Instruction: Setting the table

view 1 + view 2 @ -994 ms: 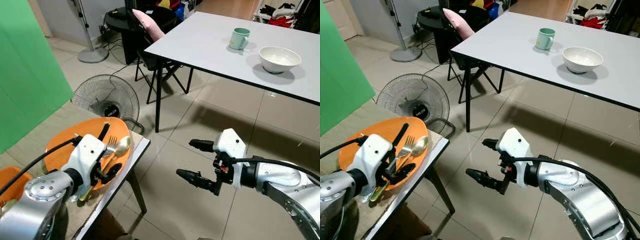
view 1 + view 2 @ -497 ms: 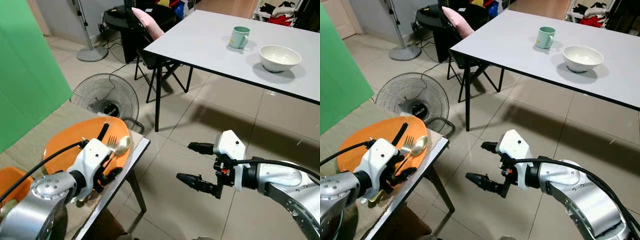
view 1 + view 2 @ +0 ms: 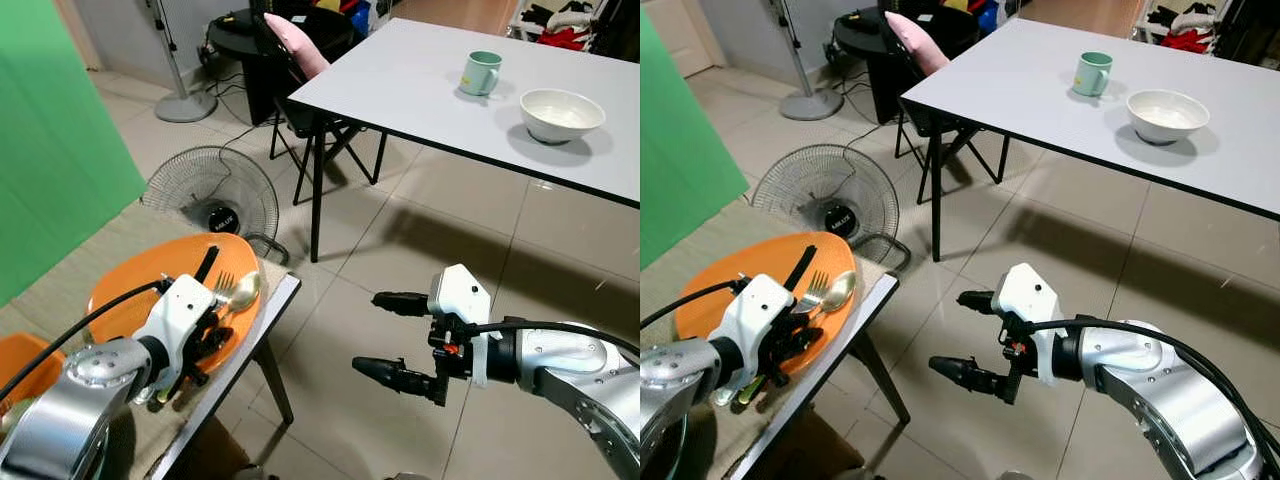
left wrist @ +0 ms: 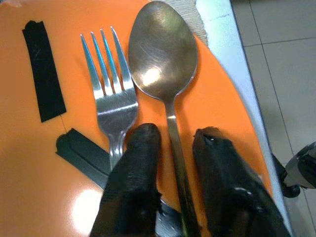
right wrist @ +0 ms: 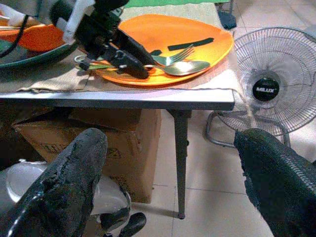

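The spoon's handle (image 4: 180, 175) lies uncovered over the black strip, so the spoon will come up by itself when I lift it, and the fork will stay behind.
An orange plate (image 3: 140, 285) sits on a small table at my left and holds a metal spoon (image 4: 163, 54) and a fork (image 4: 111, 94) side by side. My left gripper (image 4: 175, 136) is low over the plate's near side. Its two black fingers stand on either side of the spoon's handle with a narrow gap on each side, so it is open. My right gripper (image 3: 365, 333) hangs over the tiled floor to the right of the small table, open wide and holding nothing. Far ahead, a white dining table (image 3: 420, 80) carries a green mug (image 3: 480, 73) and a white bowl (image 3: 562, 113).
Black tape strips (image 4: 43, 71) lie on the plate. A floor fan (image 3: 210, 195) stands between the small table (image 3: 272, 305) and the dining table. A chair with a pink cushion (image 3: 300, 50) is at the dining table's near left corner. A green screen (image 3: 50, 130) rises at left.
My left gripper has shifted slightly along the cutlery on the plate. My right gripper has sunk a little and stays open.
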{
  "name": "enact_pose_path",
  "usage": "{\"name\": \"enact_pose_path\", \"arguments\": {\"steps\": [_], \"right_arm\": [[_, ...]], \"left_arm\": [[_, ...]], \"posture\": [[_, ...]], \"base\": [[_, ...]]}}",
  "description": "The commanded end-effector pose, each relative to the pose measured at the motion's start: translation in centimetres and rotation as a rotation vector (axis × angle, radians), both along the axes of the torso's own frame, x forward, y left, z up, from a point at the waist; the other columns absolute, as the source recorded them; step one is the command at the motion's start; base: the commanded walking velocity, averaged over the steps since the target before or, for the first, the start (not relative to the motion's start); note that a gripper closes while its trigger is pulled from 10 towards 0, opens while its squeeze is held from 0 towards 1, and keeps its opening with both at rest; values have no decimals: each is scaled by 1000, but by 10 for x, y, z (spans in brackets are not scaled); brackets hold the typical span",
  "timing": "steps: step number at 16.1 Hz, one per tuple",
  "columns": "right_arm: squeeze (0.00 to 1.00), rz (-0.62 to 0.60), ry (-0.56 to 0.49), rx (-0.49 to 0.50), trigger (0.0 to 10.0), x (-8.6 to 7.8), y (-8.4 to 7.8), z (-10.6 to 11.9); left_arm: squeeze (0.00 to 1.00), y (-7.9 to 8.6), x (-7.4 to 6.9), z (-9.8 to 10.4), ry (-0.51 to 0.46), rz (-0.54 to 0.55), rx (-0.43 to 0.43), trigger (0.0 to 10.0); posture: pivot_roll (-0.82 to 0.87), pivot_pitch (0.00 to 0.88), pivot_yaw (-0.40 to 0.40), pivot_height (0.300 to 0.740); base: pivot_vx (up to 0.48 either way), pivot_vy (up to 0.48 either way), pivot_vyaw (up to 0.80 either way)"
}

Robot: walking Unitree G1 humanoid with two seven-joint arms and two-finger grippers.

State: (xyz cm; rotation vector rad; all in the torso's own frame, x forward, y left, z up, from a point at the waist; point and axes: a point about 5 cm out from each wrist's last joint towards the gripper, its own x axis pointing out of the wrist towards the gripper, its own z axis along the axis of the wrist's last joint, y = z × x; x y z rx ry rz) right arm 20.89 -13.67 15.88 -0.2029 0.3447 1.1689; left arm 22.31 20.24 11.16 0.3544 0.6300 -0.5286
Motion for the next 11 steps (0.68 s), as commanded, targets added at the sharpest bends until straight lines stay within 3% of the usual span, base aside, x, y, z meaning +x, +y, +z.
{"name": "enact_pose_path", "arguments": {"steps": [1, 6, 11], "right_arm": [[0, 34, -7, 0, 10000, -3, 2, 4], [0, 37, -10, -1, 10000, -2, 2, 5], [0, 34, -21, 1, 10000, 0, 2, 5]], "left_arm": [[0, 4, 1, -4, 29, -9, 27, 1647], [0, 6, 3, -8, 87, -21, 51, 0], [0, 8, 9, -4, 77, -14, 64, 0]], "posture": [[-69, 62, 49, 740], [-73, 56, 52, 740], [-71, 46, 54, 740]], "base": [[0, 0, 0], [0, 0, 0], [0, 0, 0]]}}
